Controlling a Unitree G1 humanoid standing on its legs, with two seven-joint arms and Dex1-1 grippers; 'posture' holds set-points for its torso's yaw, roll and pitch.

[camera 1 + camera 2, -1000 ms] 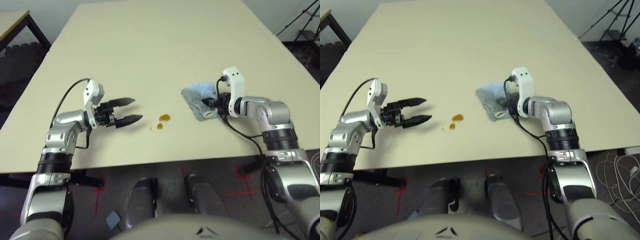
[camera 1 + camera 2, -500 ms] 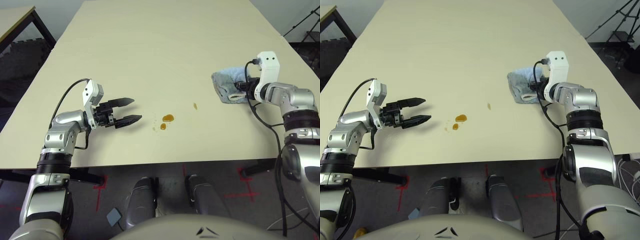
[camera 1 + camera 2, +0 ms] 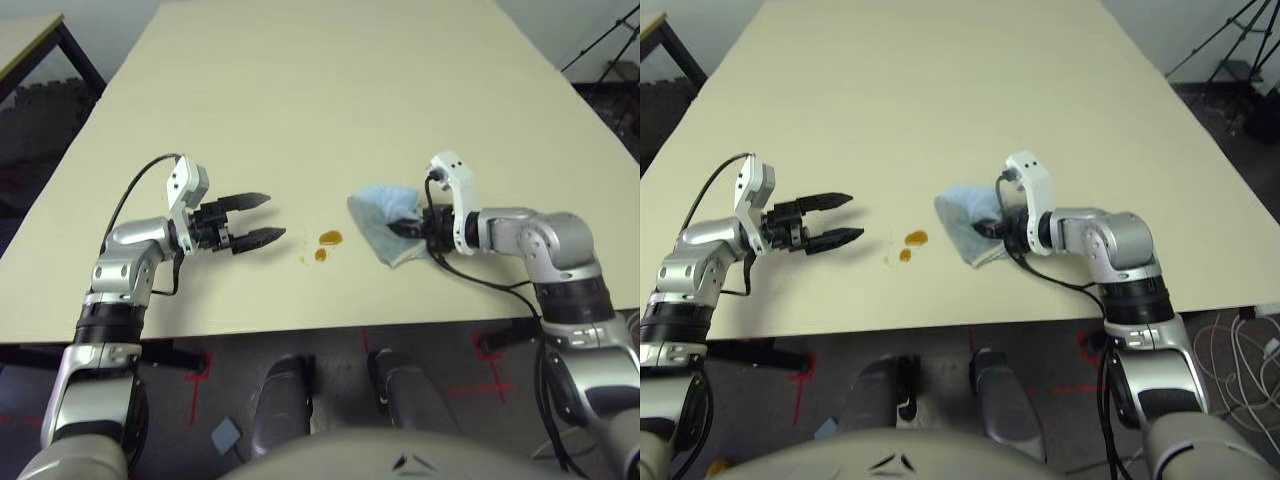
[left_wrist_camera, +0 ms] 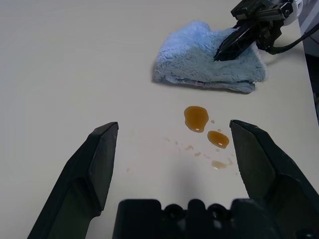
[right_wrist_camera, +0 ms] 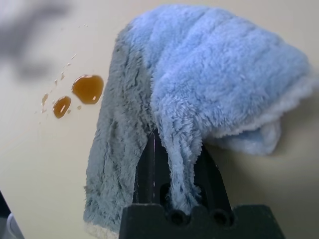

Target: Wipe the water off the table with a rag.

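Note:
Next, I turn back with my right gripper and wipe the rag over the drops point(image 3: 329, 239) toward my left gripper, because the rag's edge point(image 3: 370, 234) is short of the amber drops.
Light blue and rumpled, the rag point(image 3: 378, 218) lies on the pale beige table point(image 3: 320, 90), just right of the water point(image 3: 329, 237), which is two small amber drops with a few specks. My right gripper point(image 3: 405, 228) is shut on the rag point(image 5: 209, 74), with a fold pinched between its black fingers point(image 5: 146, 172). The drops point(image 5: 87, 87) lie a short way off the cloth's edge, not touching it. Left of the drops, my left gripper point(image 3: 270, 218) hovers open and empty, pointing at the water point(image 4: 195, 118) and the rag point(image 4: 199, 59) beyond.
A smaller tan table with a black frame point(image 3: 25, 40) stands at the far left. A tripod point(image 3: 1230, 50) stands on the floor to the right. The table's front edge point(image 3: 320, 325) runs close to both forearms.
My right gripper has dragged the rag from the right side of the table back left, close to the drops. A small drop that lay further right no longer shows. The left arm has not moved.

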